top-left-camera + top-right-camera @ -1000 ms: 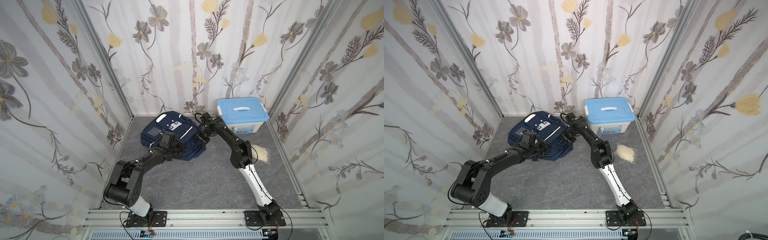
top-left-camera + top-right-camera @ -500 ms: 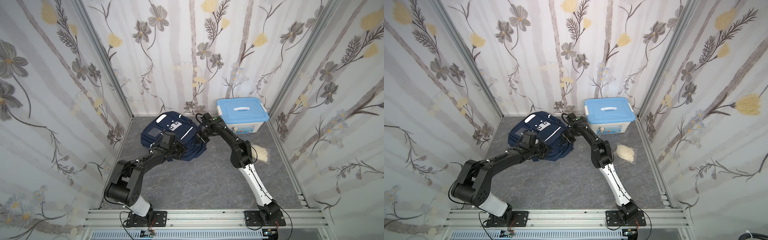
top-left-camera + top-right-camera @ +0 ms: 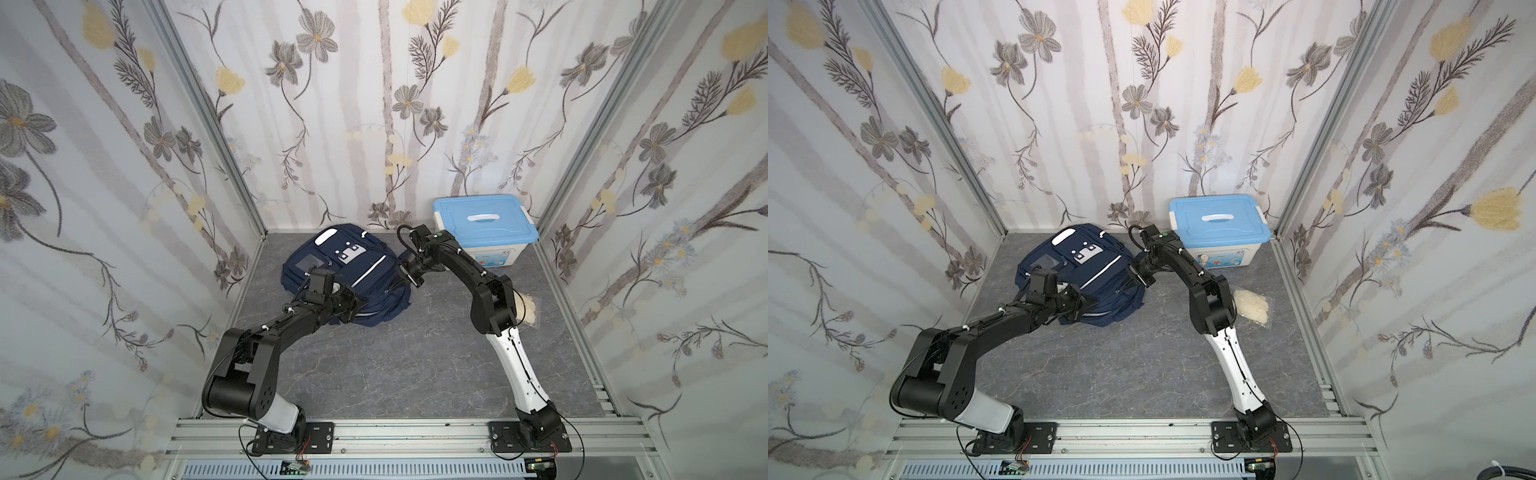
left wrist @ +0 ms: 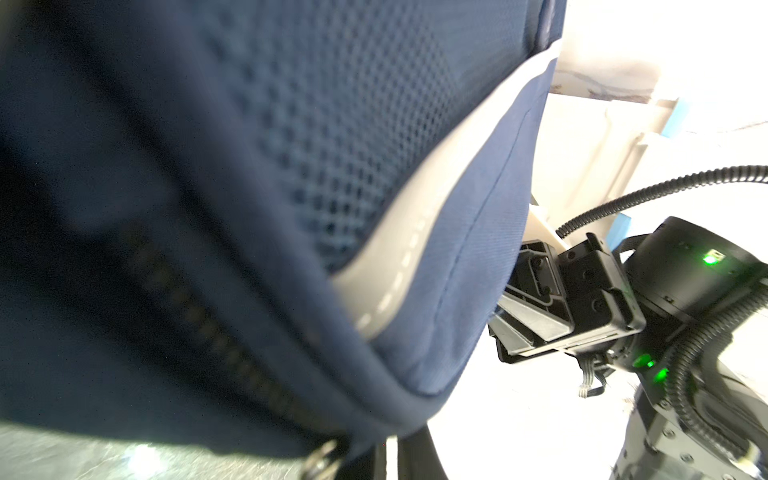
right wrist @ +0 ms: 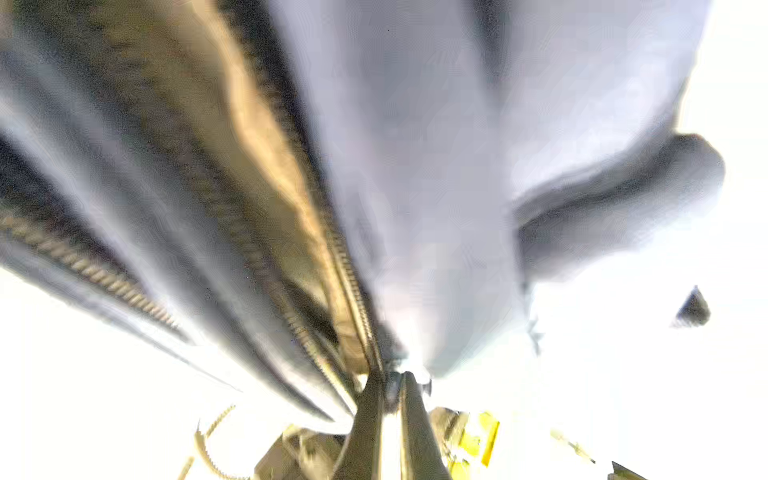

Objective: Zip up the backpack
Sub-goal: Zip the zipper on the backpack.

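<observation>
Next, my right gripper eases back while my left gripper swings the backpack's near rim straight, because the backpack lies crooked with its zipper teeth open at the zipper's pull.
The navy backpack lies flat on the grey floor at the back left in both top views, white stripes up. My left gripper sits at its near edge. In the left wrist view, that gripper is shut on the backpack's piped rim, next to a metal zipper tab. My right gripper is at the bag's right side. In the right wrist view, it is shut on a small dark pull where the open zipper teeth meet. Tan lining shows between the teeth.
A white box with a blue lid stands at the back right, close behind the right arm. A clear bag of pale stuff lies by the right wall. Patterned walls enclose three sides.
The right gripper's jaws have closed at the backpack's right side. The left arm has drawn back a little toward the front left, and the backpack lies nearly where it was.
</observation>
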